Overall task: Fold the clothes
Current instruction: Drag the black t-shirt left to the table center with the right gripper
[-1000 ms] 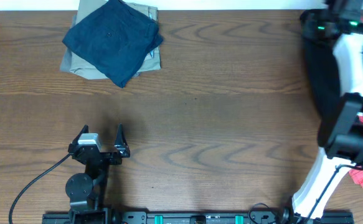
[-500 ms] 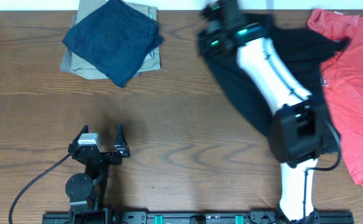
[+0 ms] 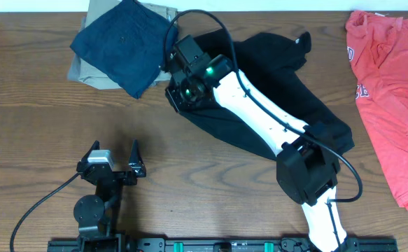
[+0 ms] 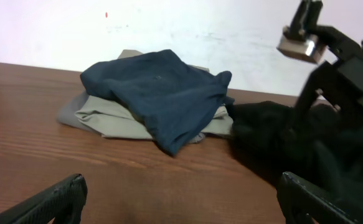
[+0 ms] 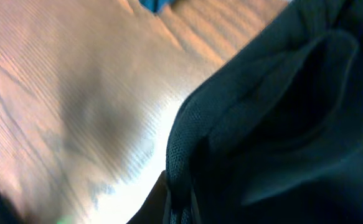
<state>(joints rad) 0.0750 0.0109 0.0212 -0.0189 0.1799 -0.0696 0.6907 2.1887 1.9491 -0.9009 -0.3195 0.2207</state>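
Observation:
I should keep pulling the black T-shirt's edge (image 5: 180,149) toward the front until the T-shirt lies spread out, and then let go. My right gripper is pinching that edge beside clear wood (image 3: 169,148).
The clothes, a black T-shirt (image 3: 277,66), lie crumpled across the back middle of the table, from beside the navy garment to the centre right. My right gripper (image 3: 177,95) is at the shirt's left end, shut on a pinched edge of black fabric (image 5: 281,112); in the right wrist view the cloth sits squeezed between the right gripper (image 5: 180,208) fingers. My left gripper (image 3: 115,147) rests open near the front left, away from the shirt. Nothing but bare wood lies between the left gripper (image 4: 181,199) fingers, and the T-shirt (image 4: 274,137) lies ahead to the right.
A folded navy garment (image 3: 125,43) lies on a folded khaki one (image 3: 92,73) at the back left, right beside the shirt's left end. A red shirt (image 3: 389,91) lies spread at the far right. The right arm (image 3: 259,115) stretches diagonally over the black shirt.
My right arm has swung from the far right across to the left, dragging the black T-shirt along. The red shirt is now uncovered. The left arm has not moved.

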